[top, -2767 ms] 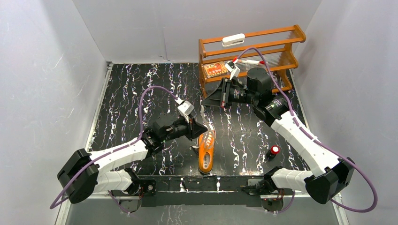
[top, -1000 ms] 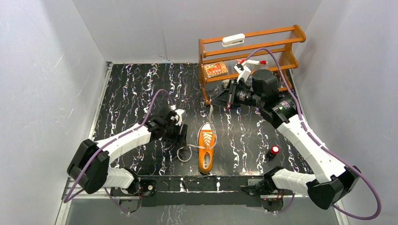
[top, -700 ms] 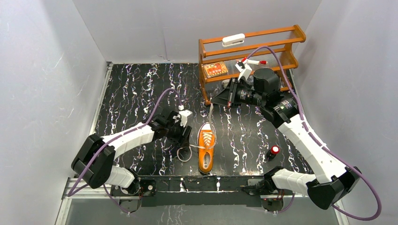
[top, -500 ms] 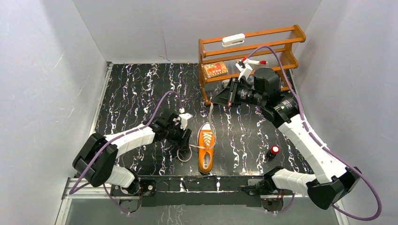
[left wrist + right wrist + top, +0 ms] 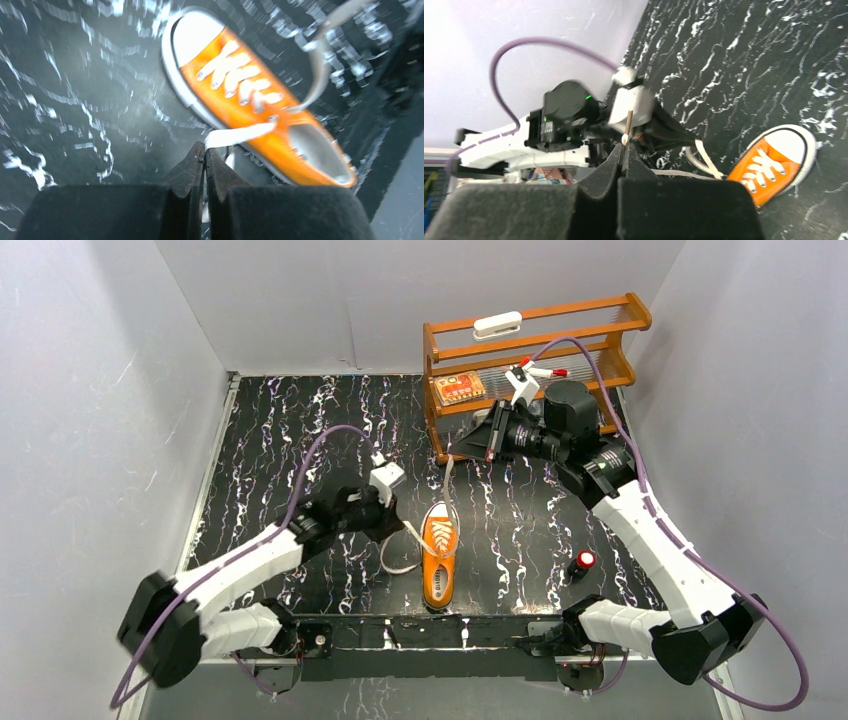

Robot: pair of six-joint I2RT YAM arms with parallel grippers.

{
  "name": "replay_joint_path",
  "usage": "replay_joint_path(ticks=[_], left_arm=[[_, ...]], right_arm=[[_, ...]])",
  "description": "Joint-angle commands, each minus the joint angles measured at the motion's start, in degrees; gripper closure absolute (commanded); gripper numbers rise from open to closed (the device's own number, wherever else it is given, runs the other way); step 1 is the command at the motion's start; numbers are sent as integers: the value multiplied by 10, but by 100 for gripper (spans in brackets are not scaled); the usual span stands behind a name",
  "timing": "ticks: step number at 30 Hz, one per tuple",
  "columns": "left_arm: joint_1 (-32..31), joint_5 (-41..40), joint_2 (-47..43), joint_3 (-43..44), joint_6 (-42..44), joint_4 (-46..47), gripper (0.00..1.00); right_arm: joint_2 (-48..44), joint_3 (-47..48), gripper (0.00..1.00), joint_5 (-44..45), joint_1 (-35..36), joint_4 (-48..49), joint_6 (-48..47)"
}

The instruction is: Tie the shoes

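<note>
My left gripper should keep going while the lace in my right gripper [image 5: 448,476] is up above the shoe. My left gripper should move on toward that raised lace [image 5: 447,502] and let go of its own lace there.
The shoe [image 5: 440,562] is a small orange sneaker with white sole and toe cap, lying near the table's front edge with its toe toward the back. My left gripper [image 5: 406,526] is just left of it, shut on the left white lace [image 5: 243,134], which comes out flat from the jaw tips [image 5: 205,150] toward the shoe [image 5: 250,112]. A slack loop of lace [image 5: 398,562] lies on the table. My right gripper [image 5: 452,454] hangs behind the shoe, shut on the right lace [image 5: 447,485]. The lace end [image 5: 628,125] pokes out above the right gripper [image 5: 624,148].
A wooden rack [image 5: 530,350] stands at the back right, close behind the right gripper, with an orange box [image 5: 460,388] and a white object [image 5: 497,325] on it. A small red-capped object [image 5: 583,562] sits right of the shoe. White walls enclose the black marbled table [image 5: 280,440].
My left gripper came down beside the shoe, shut on the left lace and lifted it a little toward the shoe. The right arm kept the other lace raised, hardly moving.
</note>
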Motion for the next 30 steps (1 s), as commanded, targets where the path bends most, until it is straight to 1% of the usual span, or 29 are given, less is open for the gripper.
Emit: replay_joint_path(ticks=[1,4,9,14,21,30], left_arm=[[-23,27,-125,-56,-16,162,100],[-24,57,-127,-78,-43,260,100],[-26,113,-69,-83,-83,365,100],[-29,121,-35,-88,-92,429,100],[-29,154,-17,-91,-102,462,100],[-29,160,4,-95,-113,484,100]], right_arm=[[19,0,100,-51,-10,87,74],[27,-9,100,-66,-11,118,104],[38,-18,100,-87,-12,138,135],[43,-18,100,-102,-12,138,145],[48,-40,100,-129,-12,176,166],[38,-66,100,-131,-12,198,181]])
